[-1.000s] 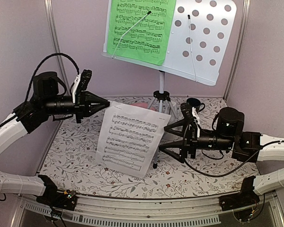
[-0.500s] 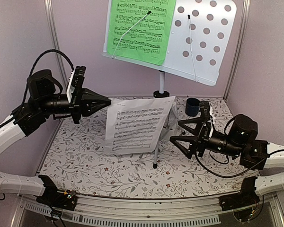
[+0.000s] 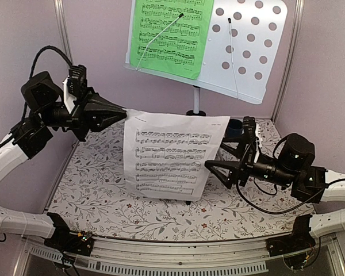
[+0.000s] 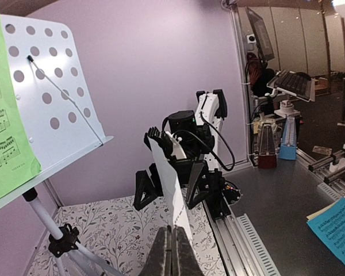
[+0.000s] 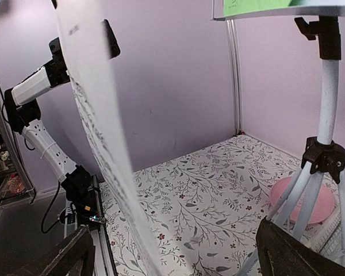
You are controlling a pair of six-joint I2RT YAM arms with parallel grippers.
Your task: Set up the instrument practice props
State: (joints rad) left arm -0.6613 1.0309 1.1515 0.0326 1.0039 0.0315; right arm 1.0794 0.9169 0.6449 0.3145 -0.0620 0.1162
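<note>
I should hold the white music sheet at the opposite edge [image 3: 215, 150] with my right gripper while my left gripper, which is pinching it by its top corner [image 3: 129, 114], takes a new grip lower down.
The pale perforated music stand [image 3: 250, 52] rises at the back on its tripod, with the green music sheet [image 3: 169, 34] on the left half of its desk. My left gripper [image 3: 124, 113] is shut on the upper left corner of the white music sheet [image 3: 169, 155], which hangs upright over the table. The left wrist view shows the closed left gripper [image 4: 172, 237] pinching the white sheet [image 4: 173, 195] edge-on. My right gripper [image 3: 214, 154] is open at the sheet's right edge. In the right wrist view the white sheet [image 5: 98, 126] passes between the wide-open fingers [image 5: 63, 259], nearer the left one.
A dark blue mug [image 3: 234, 127] stands behind the right gripper, by the stand's pole [image 5: 328, 98]. A pink plate [image 5: 307, 198] lies under the tripod legs. The floral table cover [image 3: 92, 190] is walled by lilac panels at the left, back and right.
My left gripper has risen and drawn back to the left, turning the white sheet to hang flat-on and higher. The right gripper has shifted slightly right and up, staying open.
</note>
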